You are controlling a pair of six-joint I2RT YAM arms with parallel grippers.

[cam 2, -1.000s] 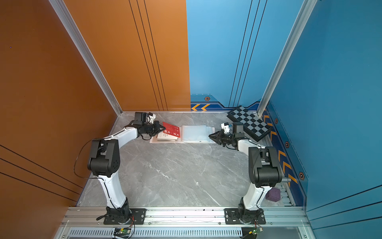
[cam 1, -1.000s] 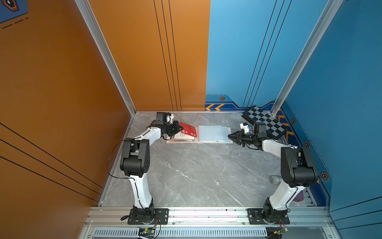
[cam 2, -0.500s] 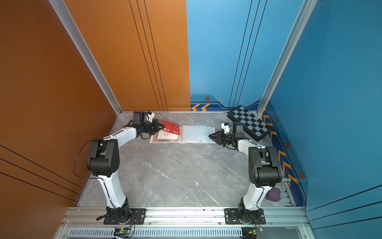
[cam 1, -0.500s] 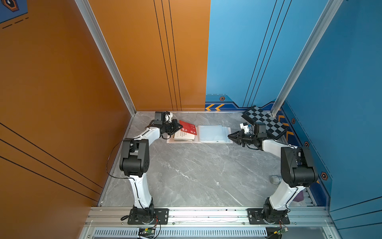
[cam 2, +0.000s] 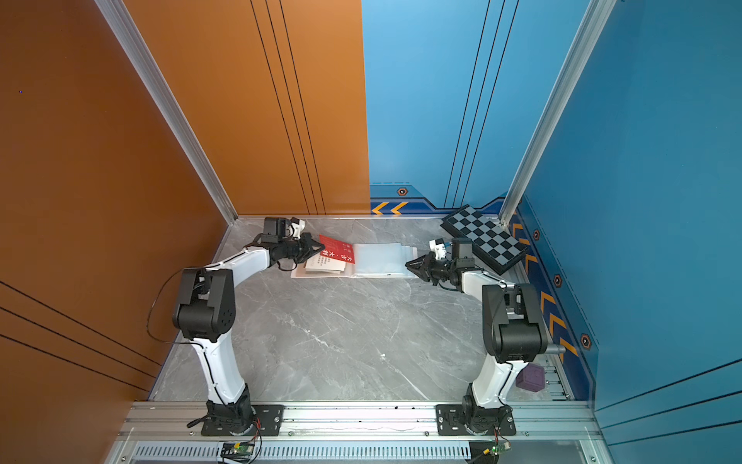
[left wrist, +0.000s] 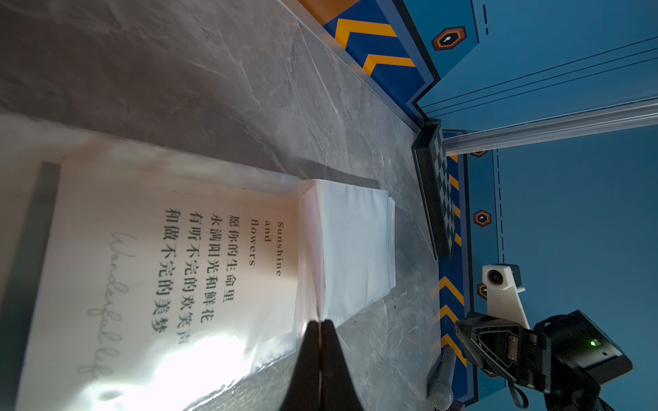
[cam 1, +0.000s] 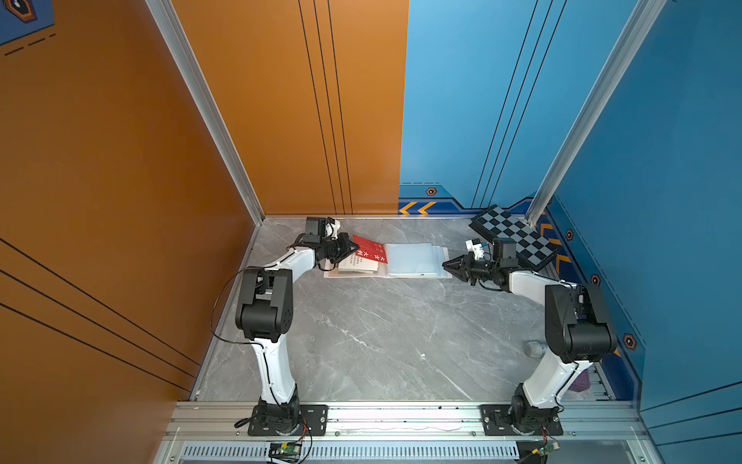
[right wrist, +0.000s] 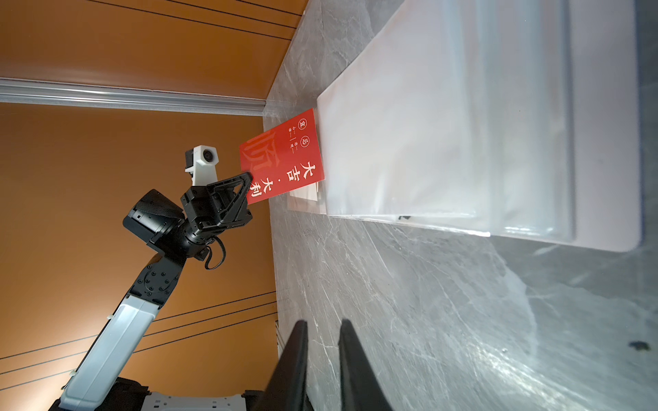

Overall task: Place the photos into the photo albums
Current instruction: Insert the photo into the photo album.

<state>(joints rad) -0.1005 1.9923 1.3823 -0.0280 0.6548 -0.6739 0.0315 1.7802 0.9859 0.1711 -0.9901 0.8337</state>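
I should next move the red photo to the right with my left gripper, as the red photo's loose end [cam 1: 383, 253] faces the clear sleeve pages [cam 1: 409, 258], and then open the gripper and push the photo farther across them.
The photo album [cam 1: 417, 261] [cam 2: 381, 261] lies open at the back of the table, its clear sleeve pages [right wrist: 463, 124] stacked on the right half [left wrist: 356, 242]. A white photo with dark text [left wrist: 178, 267] sits under the sleeve on the left page. My left gripper [cam 1: 354, 248] [cam 2: 320, 250] [left wrist: 321, 322] is shut on one corner of a red photo [cam 1: 371, 250] [cam 2: 339, 252] [right wrist: 285, 160], held tilted above that left page. My right gripper [cam 1: 445, 264] [cam 2: 408, 265] [right wrist: 322, 323] hovers low beside the album's right edge. It is narrowly open, with nothing between its fingers.
A black-and-grey checkered board [cam 1: 514, 237] [cam 2: 484, 239] leans in the back right corner behind the right arm. A grey mesh-tipped cylinder [cam 1: 534, 347] and a purple block [cam 2: 530, 377] lie near the right arm's base. Walls close in on three sides.
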